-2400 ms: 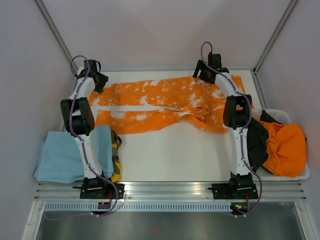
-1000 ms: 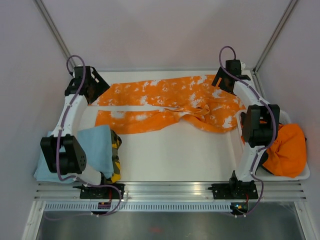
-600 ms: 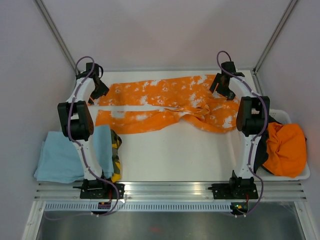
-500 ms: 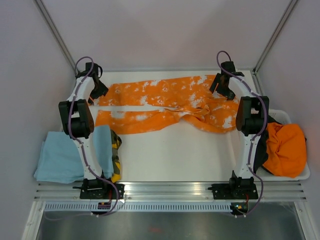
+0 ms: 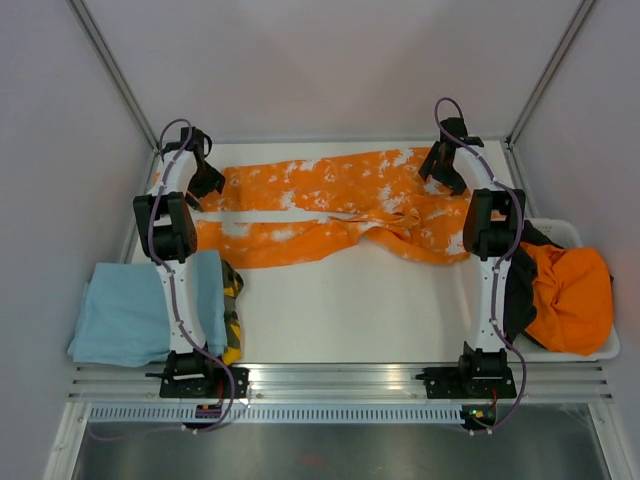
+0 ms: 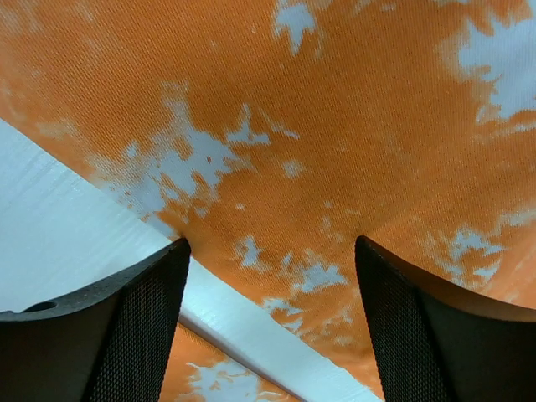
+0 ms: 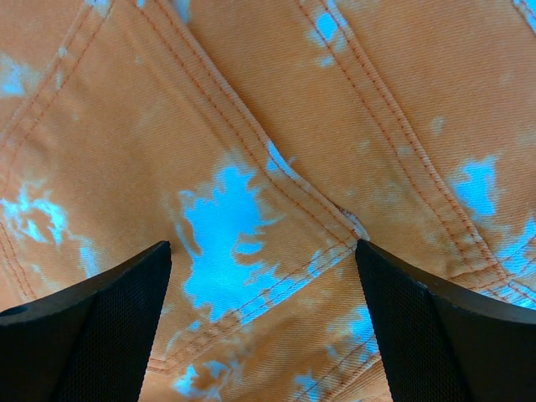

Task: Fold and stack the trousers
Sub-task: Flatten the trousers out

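The near leg is bent at the crotch, so next my left gripper grabs the leg's hem and my right gripper the waist's near corner to pull the leg straight.
The trousers, bright orange with white blotches, lie spread across the far half of the table, legs toward the left and waist at the right. My left gripper hovers open over the far leg's hem end. In the left wrist view the blotched fabric fills the frame, and a white strip of table shows between the two legs. The left gripper holds nothing. My right gripper hangs open above the waist end. Its wrist view shows stitched seams of the trousers under the empty gripper.
A light blue folded cloth lies at the near left with a camouflage garment beside it. At the right stands a white bin with a plain orange garment and a black one. Metal frame posts flank the table.
Both arms have swung inward over the last second. The left gripper has moved right over the leg end and the right one slightly left over the waist. The trousers have not moved.
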`<state>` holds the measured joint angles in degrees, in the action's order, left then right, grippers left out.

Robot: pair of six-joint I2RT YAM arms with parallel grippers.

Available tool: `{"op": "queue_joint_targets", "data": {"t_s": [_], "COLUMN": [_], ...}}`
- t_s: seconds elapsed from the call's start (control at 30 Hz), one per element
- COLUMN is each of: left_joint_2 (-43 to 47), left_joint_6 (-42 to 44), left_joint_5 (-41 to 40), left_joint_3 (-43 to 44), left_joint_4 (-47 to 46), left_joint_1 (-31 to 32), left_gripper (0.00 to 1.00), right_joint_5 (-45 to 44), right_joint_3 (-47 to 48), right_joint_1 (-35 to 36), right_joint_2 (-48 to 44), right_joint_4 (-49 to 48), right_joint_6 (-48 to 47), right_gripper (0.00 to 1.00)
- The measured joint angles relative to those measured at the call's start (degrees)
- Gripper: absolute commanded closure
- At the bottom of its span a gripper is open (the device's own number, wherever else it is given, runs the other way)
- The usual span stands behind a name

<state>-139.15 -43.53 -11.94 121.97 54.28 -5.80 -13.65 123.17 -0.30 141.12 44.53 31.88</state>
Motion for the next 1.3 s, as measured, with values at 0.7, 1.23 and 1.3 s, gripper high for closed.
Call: {"op": "queue_joint_targets", "data": {"t_s": [0.7, 1.23, 1.3], "left_joint_2": [-7.52, 0.42, 6.21], "left_joint_6": [-9.25, -3.13, 0.24], "left_joint_5": [13.79, 17.7, 15.13], "left_joint_3": [9.9, 2.75, -0.59], "left_joint_4": [-14.01, -17.55, -15.76], "left_joint_1": [-0.5, -0.44, -0.28], "left_gripper": [0.23, 0.19, 0.17], "right_joint_5": [7.23, 19.96, 21.75], "right_joint_3": [9.18, 1.64, -1.75], "right_joint_1": [-7.8, -10.56, -10.25], "right_joint_2": [6.75, 3.28, 0.15], "right_joint_4": [-11.3, -23.47, -24.35], "right_joint_6": [9.97, 8.9, 7.15], "right_gripper": [0.02, 0.02, 0.02]}}
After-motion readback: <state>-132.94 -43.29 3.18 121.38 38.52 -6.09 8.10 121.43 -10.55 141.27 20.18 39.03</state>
